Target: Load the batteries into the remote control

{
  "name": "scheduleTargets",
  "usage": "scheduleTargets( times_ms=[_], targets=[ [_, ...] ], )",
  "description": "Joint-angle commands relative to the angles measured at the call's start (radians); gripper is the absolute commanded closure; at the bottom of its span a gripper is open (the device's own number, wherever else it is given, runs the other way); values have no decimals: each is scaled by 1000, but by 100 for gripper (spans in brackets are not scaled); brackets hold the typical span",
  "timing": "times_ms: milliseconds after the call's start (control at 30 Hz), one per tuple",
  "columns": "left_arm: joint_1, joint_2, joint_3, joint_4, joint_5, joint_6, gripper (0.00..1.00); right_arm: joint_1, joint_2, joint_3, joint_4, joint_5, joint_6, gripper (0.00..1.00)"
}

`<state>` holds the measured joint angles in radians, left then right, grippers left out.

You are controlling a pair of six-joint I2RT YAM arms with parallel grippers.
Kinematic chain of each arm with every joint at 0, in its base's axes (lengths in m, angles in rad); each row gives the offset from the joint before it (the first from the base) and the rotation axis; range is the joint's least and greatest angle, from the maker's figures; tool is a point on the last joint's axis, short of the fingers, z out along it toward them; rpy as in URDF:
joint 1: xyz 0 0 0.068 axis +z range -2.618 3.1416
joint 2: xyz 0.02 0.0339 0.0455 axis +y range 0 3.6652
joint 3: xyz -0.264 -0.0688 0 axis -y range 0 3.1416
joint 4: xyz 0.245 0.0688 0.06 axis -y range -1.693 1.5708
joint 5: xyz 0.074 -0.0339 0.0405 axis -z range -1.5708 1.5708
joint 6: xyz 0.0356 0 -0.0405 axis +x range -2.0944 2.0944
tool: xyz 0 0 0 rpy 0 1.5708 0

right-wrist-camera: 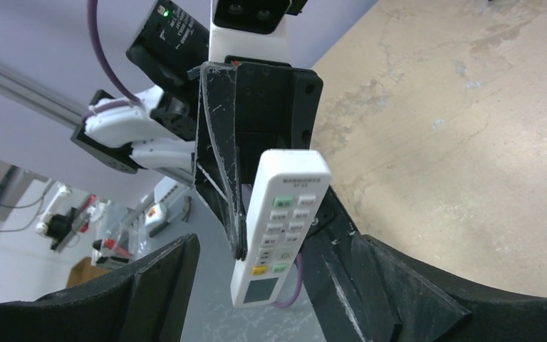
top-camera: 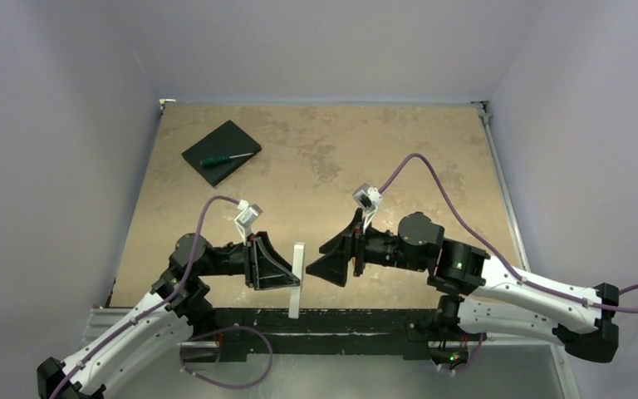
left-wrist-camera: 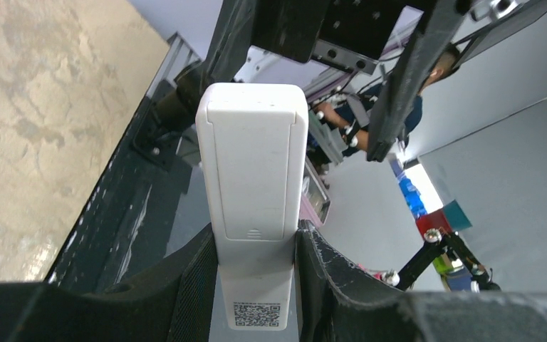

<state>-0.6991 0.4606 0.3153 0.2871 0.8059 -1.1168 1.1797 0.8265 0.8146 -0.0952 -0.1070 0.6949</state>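
Observation:
The remote control's battery cover (left-wrist-camera: 251,171) faces my left gripper's wrist, so next my right gripper takes the remote control's loose end (top-camera: 299,247) and turns it before my left gripper regrasps.
My left gripper (top-camera: 289,273) is shut on the remote control (top-camera: 297,278), a slim white bar held above the table's near edge. The left wrist view shows its plain white back with the battery cover (left-wrist-camera: 253,167) closed, and the gripper (left-wrist-camera: 255,246) clamps its lower part above a QR label. My right gripper (top-camera: 322,259) faces it from the right, open and holding nothing. In the right wrist view the remote (right-wrist-camera: 285,214) shows its button face between my spread fingers (right-wrist-camera: 153,285), apart from both. The batteries are out of view.
A flat black square pad (top-camera: 216,141) lies at the table's far left with a green-handled screwdriver (top-camera: 226,158) on it. The black rail (top-camera: 365,320) with both arm bases runs along the near edge. Grey walls stand close on three sides.

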Motion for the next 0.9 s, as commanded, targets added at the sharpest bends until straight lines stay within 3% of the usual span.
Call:
scheduleTargets(
  times_ms=[0,400,633,867],
  targets=[
    [-2,-4,71,-156,88,119,100,1,38,87,-93,-55,-84,12],
    [-2,-14,135,-327,194,235,100,0,184,202,-139,-142,-149,16],
    [-3,-27,156,-449,213,314,100,0,220,216,-114,-241,-158,24],
    [-3,-28,145,-431,211,315,100,0,264,229,-113,-296,-159,32]
  ],
)
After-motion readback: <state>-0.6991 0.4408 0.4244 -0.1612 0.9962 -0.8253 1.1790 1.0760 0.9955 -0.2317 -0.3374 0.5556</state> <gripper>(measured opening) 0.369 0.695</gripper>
